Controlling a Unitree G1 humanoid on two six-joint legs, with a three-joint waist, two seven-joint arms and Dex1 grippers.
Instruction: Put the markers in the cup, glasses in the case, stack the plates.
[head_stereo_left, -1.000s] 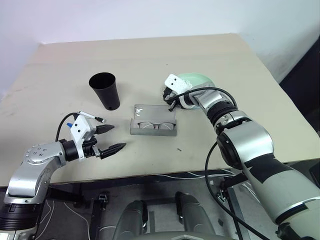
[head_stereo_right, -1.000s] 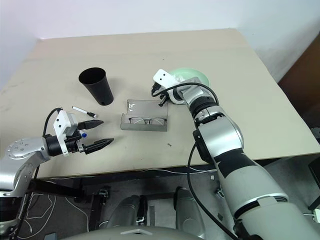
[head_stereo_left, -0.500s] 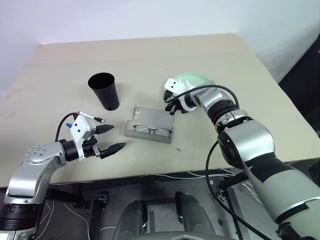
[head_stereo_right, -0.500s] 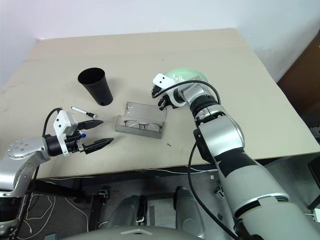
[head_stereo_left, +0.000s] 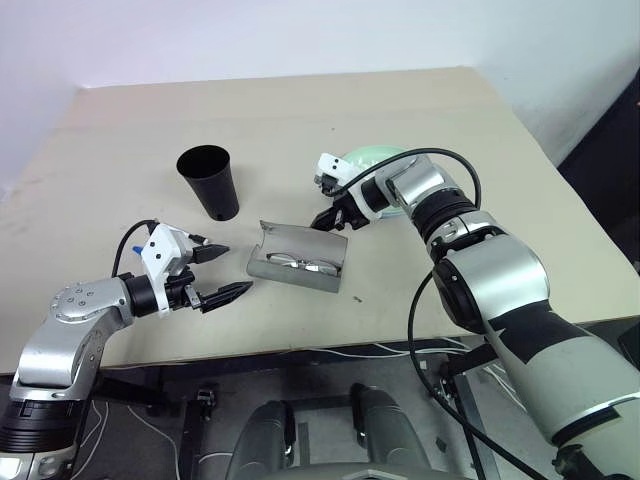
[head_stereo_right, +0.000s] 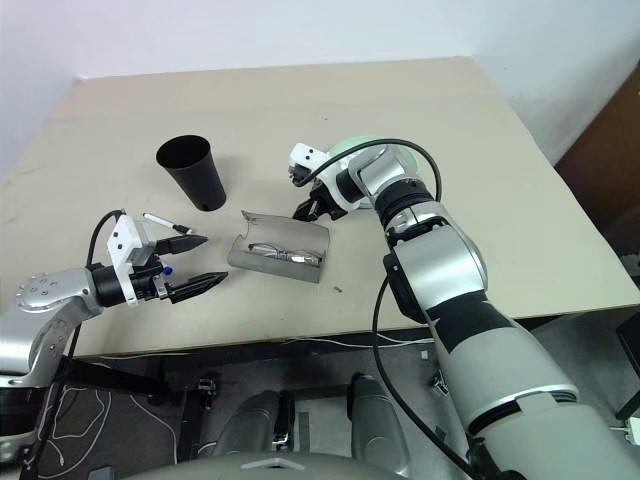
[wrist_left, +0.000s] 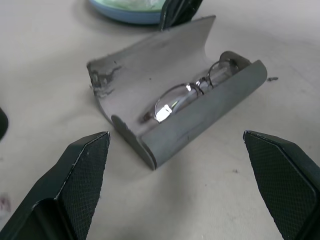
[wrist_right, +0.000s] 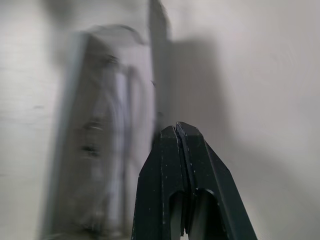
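My right gripper should back away behind the lid, because its closed fingers crowd the open lid's far edge, and then sweep the lid over the glasses.
The grey case lies mid-table with its lid partly raised and the glasses inside it. My right gripper is shut with nothing in it, its tips at the lid's far edge. Behind that arm sits the mint green plate; the left wrist view shows a blue plate rim under it. My left gripper stands open and empty, left of the case. A black-capped marker lies just behind it. The black cup stands upright farther back.
The table's front edge runs just in front of the left gripper and the case. The right arm's black cable loops above the plate.
My right gripper swung left and turned, and the case's lid rose from lying flat to partly raised. The case slid left and turned a little. The left arm held still.
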